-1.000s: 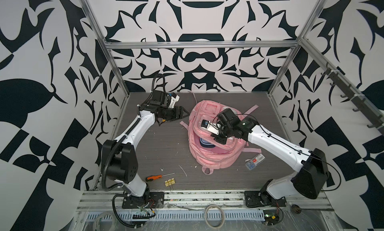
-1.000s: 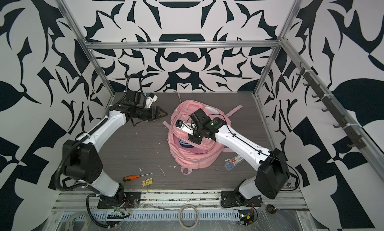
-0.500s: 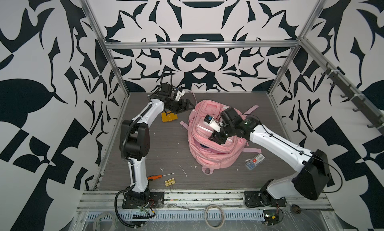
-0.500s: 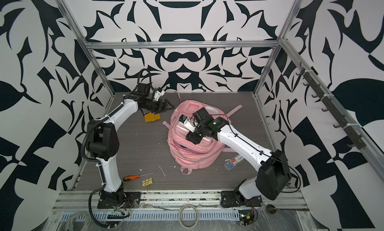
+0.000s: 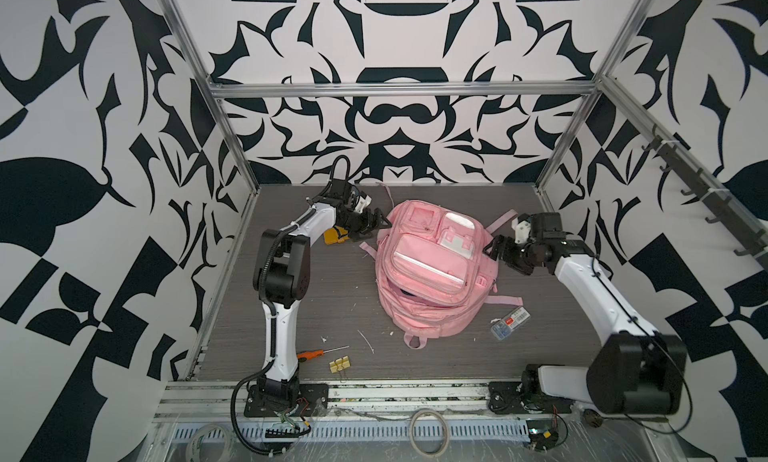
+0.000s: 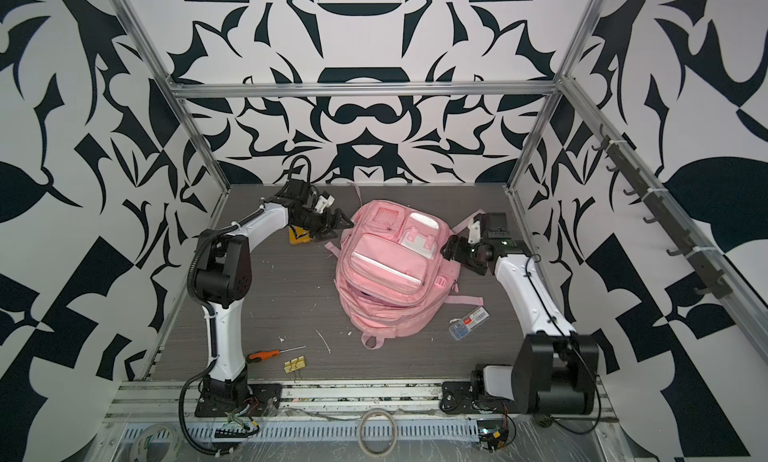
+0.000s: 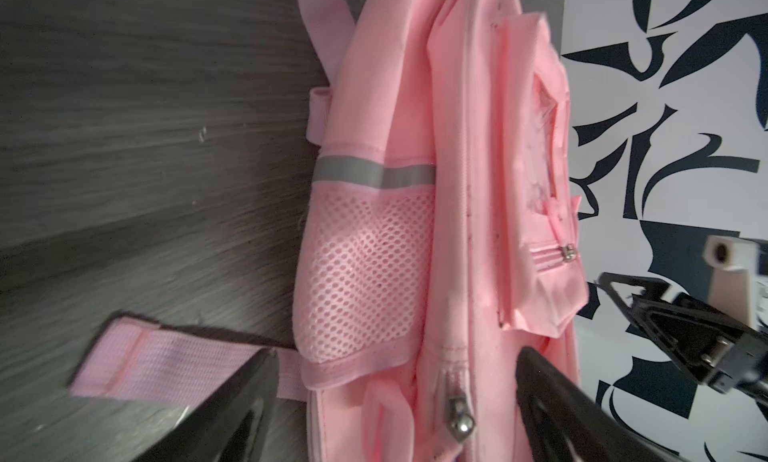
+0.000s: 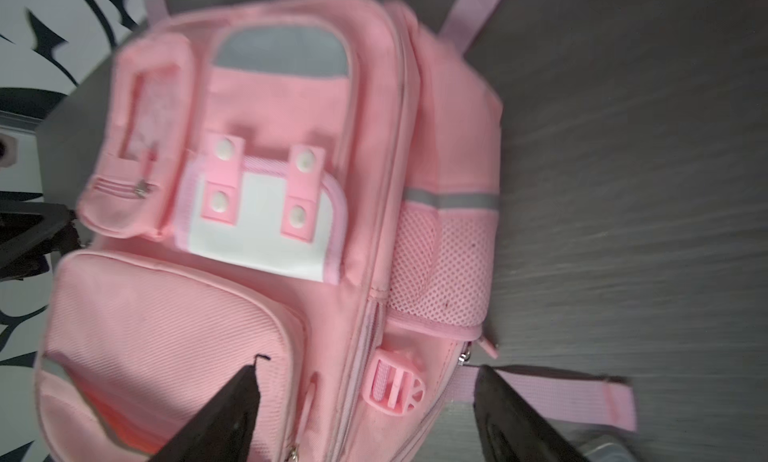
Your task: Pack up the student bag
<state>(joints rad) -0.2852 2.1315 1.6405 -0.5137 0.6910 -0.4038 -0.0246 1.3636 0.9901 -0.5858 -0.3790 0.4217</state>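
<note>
The whole student bag (image 5: pixel 434 265) will turn along when the robot pulls at its edge, because the pink straps (image 5: pixel 504 300) trail loose around the student bag.
The pink student bag (image 5: pixel 432 272) (image 6: pixel 390 272) lies face up in the middle of the dark table, with its main zip gaping slightly on the near left side. My left gripper (image 5: pixel 380 223) (image 6: pixel 343 223) hovers open at the bag's far left corner. In the left wrist view the student bag's mesh side pocket (image 7: pixel 365 268) and a metal zip pull (image 7: pixel 459 414) sit between the open left gripper (image 7: pixel 395 356). My right gripper (image 5: pixel 496 250) (image 6: pixel 451 247) is open beside the bag's right flank. The right gripper (image 8: pixel 365 370) is over a pink strap buckle (image 8: pixel 395 389) on the student bag (image 8: pixel 249 231).
A yellow object (image 5: pixel 334 237) lies under the left forearm. An orange screwdriver (image 5: pixel 316 353) and yellow binder clips (image 5: pixel 340 364) lie at the front left. A small clear blue case (image 5: pixel 510 317) rests right of the bag. Pink straps (image 5: pixel 505 301) trail over the table.
The right gripper opened, left the top of the bag and drew back to its right side. The left gripper swung in from the left to the bag's far corner and opened wider.
</note>
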